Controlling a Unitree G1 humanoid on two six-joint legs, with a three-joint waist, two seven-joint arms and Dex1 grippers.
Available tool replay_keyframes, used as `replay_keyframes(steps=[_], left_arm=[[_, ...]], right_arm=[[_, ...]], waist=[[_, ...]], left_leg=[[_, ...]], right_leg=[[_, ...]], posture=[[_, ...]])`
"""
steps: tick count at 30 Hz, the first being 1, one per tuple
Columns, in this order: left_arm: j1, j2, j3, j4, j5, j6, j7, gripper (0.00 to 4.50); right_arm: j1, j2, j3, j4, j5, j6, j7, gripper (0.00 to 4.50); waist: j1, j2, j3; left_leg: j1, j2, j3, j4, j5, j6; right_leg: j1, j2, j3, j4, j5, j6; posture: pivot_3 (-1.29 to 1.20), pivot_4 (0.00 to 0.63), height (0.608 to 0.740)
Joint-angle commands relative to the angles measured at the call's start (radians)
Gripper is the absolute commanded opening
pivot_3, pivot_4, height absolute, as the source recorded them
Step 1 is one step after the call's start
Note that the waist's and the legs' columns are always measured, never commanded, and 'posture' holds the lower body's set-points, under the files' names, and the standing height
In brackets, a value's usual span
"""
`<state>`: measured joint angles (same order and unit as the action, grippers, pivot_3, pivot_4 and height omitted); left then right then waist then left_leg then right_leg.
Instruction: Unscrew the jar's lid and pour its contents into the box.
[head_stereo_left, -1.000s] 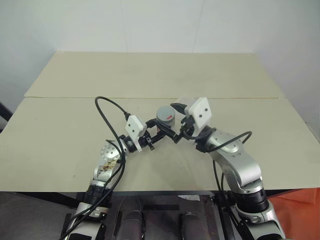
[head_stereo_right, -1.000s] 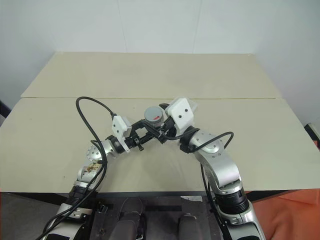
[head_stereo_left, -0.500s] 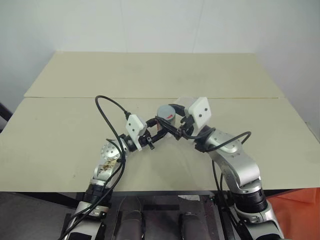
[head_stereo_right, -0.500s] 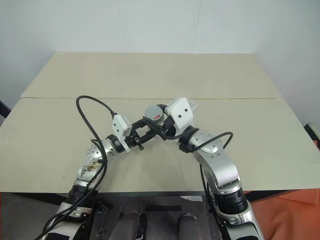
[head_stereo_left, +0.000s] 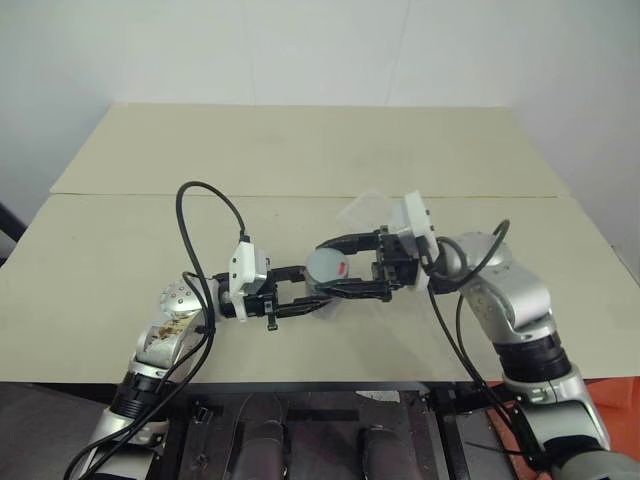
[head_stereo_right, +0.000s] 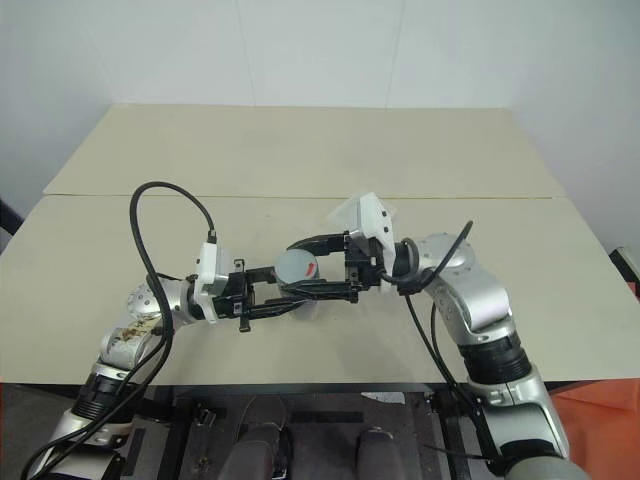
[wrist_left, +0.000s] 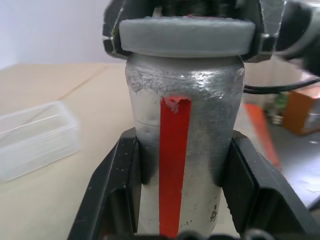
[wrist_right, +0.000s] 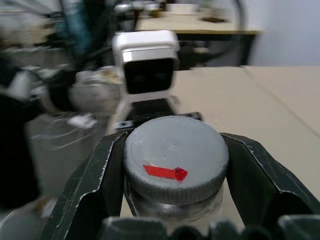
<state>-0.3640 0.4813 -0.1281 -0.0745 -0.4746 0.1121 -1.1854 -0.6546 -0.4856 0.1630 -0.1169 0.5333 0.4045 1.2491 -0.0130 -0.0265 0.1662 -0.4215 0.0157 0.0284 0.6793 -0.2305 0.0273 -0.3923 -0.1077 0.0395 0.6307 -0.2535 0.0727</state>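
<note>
The fingers of the robot's right gripper are clamped on both sides of the grey lid (head_stereo_left: 327, 264), so the robot should open them and roll the lid with one finger along its rim (head_stereo_left: 320, 279).
Above the table's front part, the jar (wrist_left: 185, 150), clear with a red strip down its side, is held between both grippers. My left gripper (head_stereo_left: 315, 288) comes in from the left and is shut on the jar's body (head_stereo_right: 290, 285). From the right, my right gripper (head_stereo_left: 328, 272) is shut on the grey lid (wrist_right: 175, 155), which sits on the jar and bears a small red mark. The contents are hidden behind the jar's cloudy wall. The clear box (head_stereo_left: 368, 210) lies on the table just behind my right wrist, partly covered by it.
The beige table (head_stereo_left: 300, 150) stretches far behind the grippers, with a seam (head_stereo_left: 150, 196) running across it. A black cable (head_stereo_left: 205, 200) loops up from the left arm. The table's front edge (head_stereo_left: 330, 380) runs just below the grippers.
My right gripper has shut on the lid. Both wrists have swung to face each other, and the jar has come back toward the table's front edge.
</note>
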Motion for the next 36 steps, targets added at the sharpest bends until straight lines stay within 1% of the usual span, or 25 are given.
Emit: replay_keyframes(steps=[1, 4, 7, 9, 10, 12, 13, 19, 24, 36], left_arm=[[-0.012, -0.003, -0.038, -0.057, -0.007, -0.001, -0.047, 1.89], [-0.016, -0.016, -0.047, -0.053, 0.006, -0.011, -0.039, 1.89], [-0.016, -0.027, -0.049, -0.054, 0.010, -0.014, -0.032, 1.89], [-0.014, -0.031, -0.047, -0.052, 0.014, -0.015, -0.031, 1.89], [-0.012, -0.032, -0.046, -0.049, 0.015, -0.017, -0.032, 1.89], [-0.009, -0.032, -0.043, -0.046, 0.016, -0.019, -0.033, 1.89], [-0.007, -0.033, -0.042, -0.044, 0.017, -0.021, -0.033, 1.89], [-0.007, -0.042, -0.035, -0.024, 0.020, -0.031, -0.024, 1.89], [-0.012, -0.045, -0.029, -0.012, 0.020, -0.036, -0.030, 1.89], [-0.019, -0.042, -0.024, 0.016, 0.026, -0.047, -0.041, 1.89]], right_arm=[[-0.062, -0.002, 0.003, 0.082, -0.023, -0.125, 0.117, 2.80], [-0.086, 0.012, 0.014, 0.147, -0.043, -0.181, 0.169, 2.80], [-0.099, 0.031, 0.007, 0.191, -0.059, -0.214, 0.166, 2.80], [-0.105, 0.033, -0.003, 0.207, -0.062, -0.218, 0.167, 3.52], [-0.107, 0.031, -0.007, 0.211, -0.063, -0.216, 0.163, 3.73], [-0.103, 0.024, -0.020, 0.209, -0.058, -0.224, 0.166, 4.42], [-0.099, 0.019, -0.026, 0.204, -0.057, -0.227, 0.163, 4.49], [-0.064, -0.024, -0.064, 0.152, -0.044, -0.233, 0.154, 4.49], [-0.038, -0.045, -0.096, 0.128, -0.038, -0.215, 0.113, 4.49], [-0.008, -0.090, -0.137, 0.163, -0.051, -0.252, 0.098, 4.49]], waist=[[0.000, 0.000, 0.000], [0.000, 0.000, 0.000], [0.000, 0.000, 0.000], [0.000, 0.000, 0.000], [0.000, 0.000, 0.000], [0.002, 0.000, 0.000], [0.002, 0.000, 0.000], [0.003, 0.000, 0.000], [0.001, 0.000, 0.000], [0.001, 0.000, 0.000]], left_leg=[[0.000, 0.000, 0.000, 0.000, 0.000, 0.000], [0.000, 0.000, 0.000, 0.000, 0.000, 0.000], [0.000, 0.000, 0.000, 0.000, 0.000, 0.000], [0.000, 0.000, 0.000, 0.000, 0.000, 0.000], [0.000, 0.000, 0.000, 0.000, 0.000, 0.000], [0.000, 0.000, 0.000, 0.000, 0.000, 0.000], [0.000, 0.000, 0.000, 0.000, 0.000, 0.000], [0.000, 0.000, 0.000, 0.000, 0.000, 0.000], [0.000, 0.000, 0.000, 0.000, 0.000, 0.000], [0.000, 0.000, 0.000, 0.000, 0.000, 0.000]], right_leg=[[0.000, 0.000, 0.000, 0.000, 0.000, 0.000], [0.000, 0.000, 0.000, 0.000, 0.000, 0.000], [0.000, 0.000, 0.000, 0.000, 0.000, 0.000], [-0.001, 0.000, 0.000, 0.000, 0.000, 0.000], [-0.001, 0.000, 0.000, 0.001, 0.000, 0.000], [-0.001, 0.000, 0.000, 0.000, 0.000, 0.000], [-0.001, 0.000, 0.000, 0.000, 0.000, 0.000], [-0.001, 0.000, 0.000, 0.000, 0.000, 0.000], [-0.001, 0.000, 0.000, 0.001, 0.000, 0.000], [-0.001, 0.000, 0.000, 0.000, 0.000, 0.000]], posture=[[0.00, 0.150, 0.740], [0.00, 0.150, 0.740], [0.00, 0.150, 0.740], [0.00, 0.150, 0.740], [0.00, 0.150, 0.740], [0.00, 0.150, 0.740], [0.00, 0.150, 0.740], [0.00, 0.150, 0.740], [0.00, 0.150, 0.740], [0.00, 0.150, 0.740]])
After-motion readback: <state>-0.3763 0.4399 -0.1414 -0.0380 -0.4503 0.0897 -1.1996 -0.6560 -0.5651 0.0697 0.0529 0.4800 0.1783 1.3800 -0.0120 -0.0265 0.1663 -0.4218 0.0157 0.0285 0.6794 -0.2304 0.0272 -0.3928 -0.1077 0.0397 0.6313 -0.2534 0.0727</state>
